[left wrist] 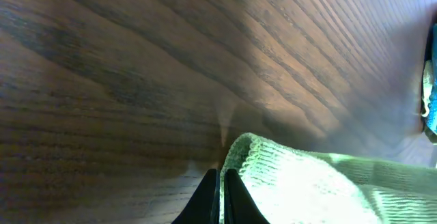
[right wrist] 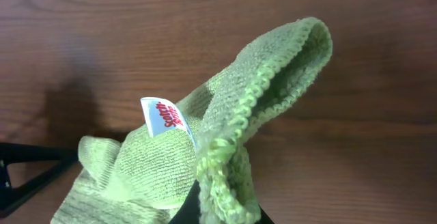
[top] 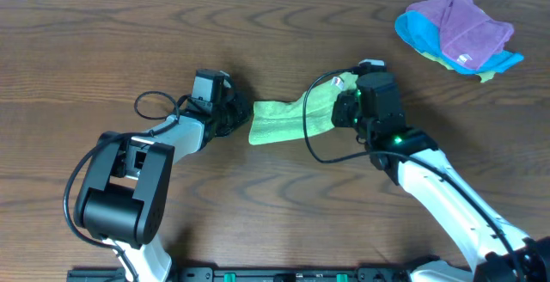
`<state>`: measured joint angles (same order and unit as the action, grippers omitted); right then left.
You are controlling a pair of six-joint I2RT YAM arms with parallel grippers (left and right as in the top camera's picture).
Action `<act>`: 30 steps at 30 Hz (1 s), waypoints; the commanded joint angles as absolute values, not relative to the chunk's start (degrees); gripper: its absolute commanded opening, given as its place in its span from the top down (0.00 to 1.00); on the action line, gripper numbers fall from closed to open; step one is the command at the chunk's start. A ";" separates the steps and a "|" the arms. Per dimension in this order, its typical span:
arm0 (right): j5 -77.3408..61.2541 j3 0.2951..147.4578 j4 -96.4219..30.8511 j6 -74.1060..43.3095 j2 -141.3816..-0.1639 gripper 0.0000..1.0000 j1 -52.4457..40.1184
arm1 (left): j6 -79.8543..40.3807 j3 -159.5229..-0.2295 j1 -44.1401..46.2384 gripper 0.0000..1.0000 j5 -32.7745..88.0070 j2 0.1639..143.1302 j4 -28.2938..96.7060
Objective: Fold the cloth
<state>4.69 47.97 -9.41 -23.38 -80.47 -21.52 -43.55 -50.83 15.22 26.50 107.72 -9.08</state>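
Observation:
My right gripper keeps moving the lifted opposite edge (top: 347,79) until it meets the pinned edge (top: 256,120), as my left gripper holds down one edge of the lime-green cloth.
The lime-green cloth (top: 279,120) lies in the middle of the wooden table, its right side lifted and bunched. My left gripper (top: 239,115) is at the cloth's left edge. In the left wrist view its fingers (left wrist: 220,197) are closed together with the cloth's corner (left wrist: 300,183) pinched between them. My right gripper (top: 342,103) is shut on the cloth's right edge and holds it off the table. In the right wrist view the cloth (right wrist: 259,80) stands up from the fingers (right wrist: 222,207) in a loop, with a white label (right wrist: 166,117) showing.
A pile of purple (top: 464,20) and bright blue (top: 417,34) cloths lies at the far right of the table. The blue cloth also shows at the right edge of the left wrist view (left wrist: 430,94). A black cable (top: 309,140) loops over the green cloth.

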 commanded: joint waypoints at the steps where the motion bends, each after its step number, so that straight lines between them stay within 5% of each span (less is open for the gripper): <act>1: 6.24 49.19 -9.32 -21.63 -79.83 0.99 -23.20 | -43.99 -50.96 15.44 0.94 25.34 106.56 -9.04; 30: 12.23 54.50 -5.39 -16.62 -94.02 0.99 -37.36 | -41.69 -52.03 14.37 0.94 26.33 101.43 -4.60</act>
<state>10.87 52.47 -5.34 -17.78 -92.64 -36.53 -43.90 -50.85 15.11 26.59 103.50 -5.37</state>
